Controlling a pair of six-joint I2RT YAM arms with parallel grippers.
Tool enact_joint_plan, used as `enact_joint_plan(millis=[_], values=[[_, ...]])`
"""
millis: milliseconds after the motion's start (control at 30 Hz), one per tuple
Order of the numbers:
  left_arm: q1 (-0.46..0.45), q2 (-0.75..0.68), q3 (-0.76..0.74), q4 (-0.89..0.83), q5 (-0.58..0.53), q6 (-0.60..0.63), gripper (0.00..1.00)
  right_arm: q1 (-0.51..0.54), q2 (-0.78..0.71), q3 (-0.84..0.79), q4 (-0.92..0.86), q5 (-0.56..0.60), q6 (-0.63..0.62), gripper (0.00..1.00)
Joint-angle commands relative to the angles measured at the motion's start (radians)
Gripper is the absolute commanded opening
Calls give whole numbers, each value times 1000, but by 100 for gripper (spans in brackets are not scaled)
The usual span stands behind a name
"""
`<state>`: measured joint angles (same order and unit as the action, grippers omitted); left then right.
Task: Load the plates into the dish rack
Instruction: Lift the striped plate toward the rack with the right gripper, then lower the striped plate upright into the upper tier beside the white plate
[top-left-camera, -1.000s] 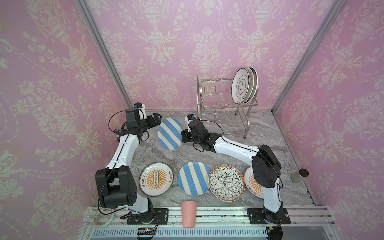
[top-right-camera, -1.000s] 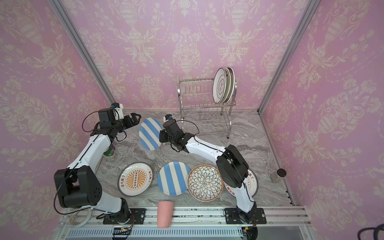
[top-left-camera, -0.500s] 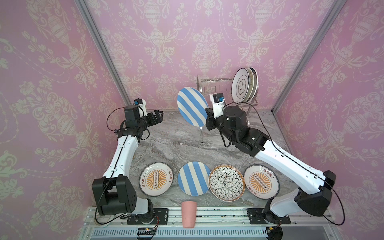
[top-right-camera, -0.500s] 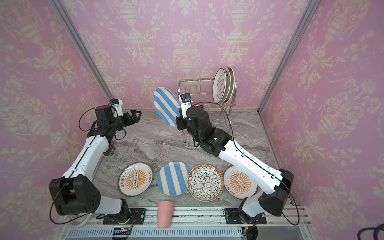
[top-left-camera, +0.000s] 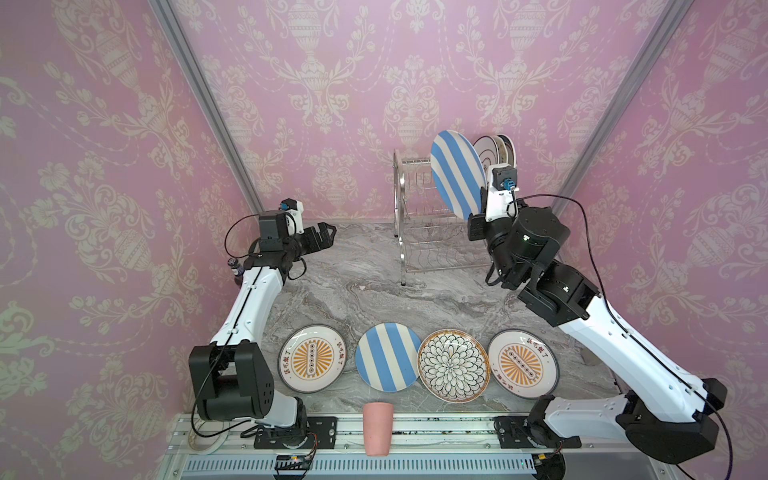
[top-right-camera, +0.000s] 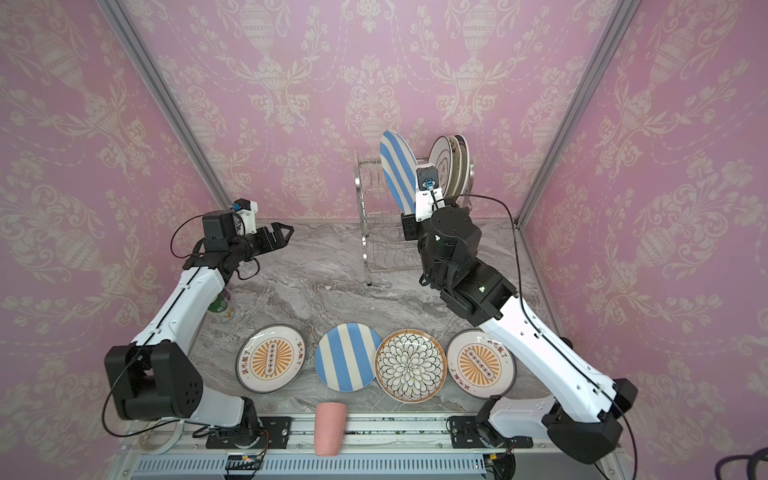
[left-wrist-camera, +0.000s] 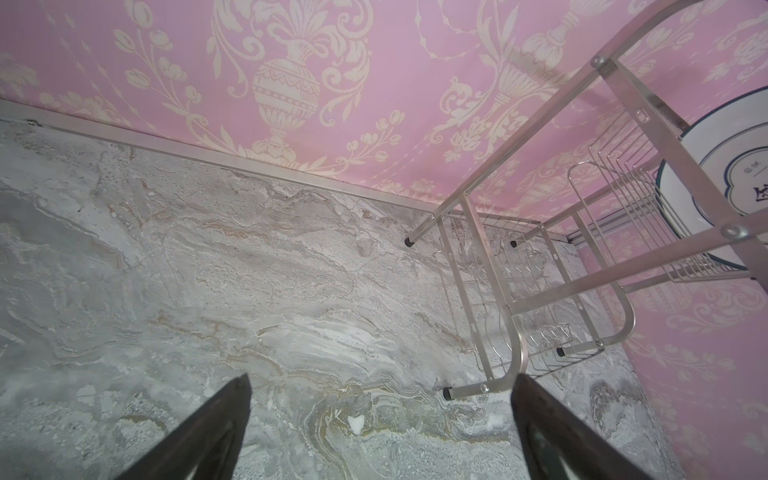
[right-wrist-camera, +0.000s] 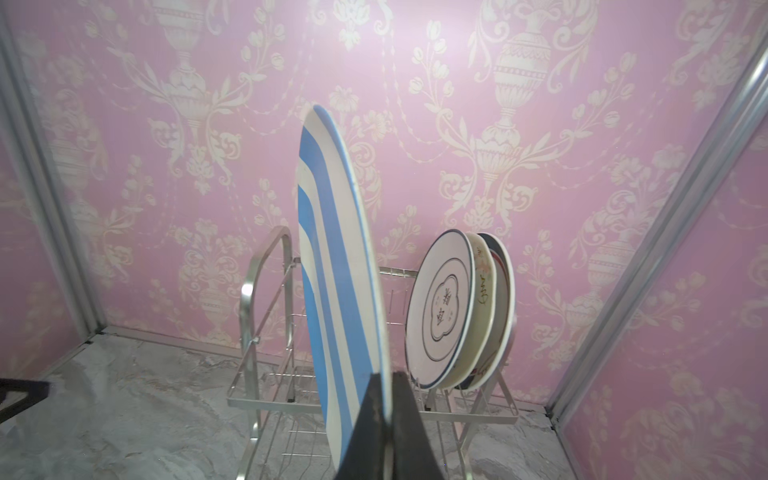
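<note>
The striped plate (top-left-camera: 456, 176) is standing on edge like the plates in the slots, so the robot's right gripper should next move it into the open slot (right-wrist-camera: 396, 310) next to them until it rests.
My right gripper (right-wrist-camera: 386, 376) is shut on the lower rim of a blue-white striped plate (right-wrist-camera: 336, 270), held on edge and high up at the dish rack (top-left-camera: 419, 232). The plate (top-left-camera: 457, 174) stands left of three plates (right-wrist-camera: 444, 307) slotted in the rack's upper tier, with a gap between them. Flat along the table's front lie two orange-sunburst plates (top-left-camera: 312, 358) (top-left-camera: 523, 363), a second striped plate (top-left-camera: 388, 356) and a black-white petal plate (top-left-camera: 452, 365). My left gripper (top-left-camera: 326, 232) hovers open and empty over the back left of the table, pointing toward the rack.
A pink cup (top-left-camera: 377, 428) stands at the front edge, just before the rail. A small bottle (top-right-camera: 222, 307) sits under the left arm by the left wall. Pink walls close in the back and both sides. The rack's lower tier (left-wrist-camera: 498, 257) holds nothing.
The right arm carried the striped plate from low over the table's middle up and right to the rack's top tier. The left gripper stayed open and moved slightly up and to the right.
</note>
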<state>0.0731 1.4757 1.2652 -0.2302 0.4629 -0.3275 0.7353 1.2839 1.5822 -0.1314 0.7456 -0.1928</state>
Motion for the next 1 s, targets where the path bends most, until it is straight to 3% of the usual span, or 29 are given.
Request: enact_joint_plan(millis=[0, 467, 967], values=[[-24, 7, 34, -58, 25, 57, 99, -87, 52, 65, 69, 50, -20, 0], [-35, 0, 36, -81, 3, 84, 99, -281, 331, 252, 28, -49, 132, 0], [-35, -7, 14, -47, 5, 84, 99, -331, 425, 266, 13, -75, 211, 0]])
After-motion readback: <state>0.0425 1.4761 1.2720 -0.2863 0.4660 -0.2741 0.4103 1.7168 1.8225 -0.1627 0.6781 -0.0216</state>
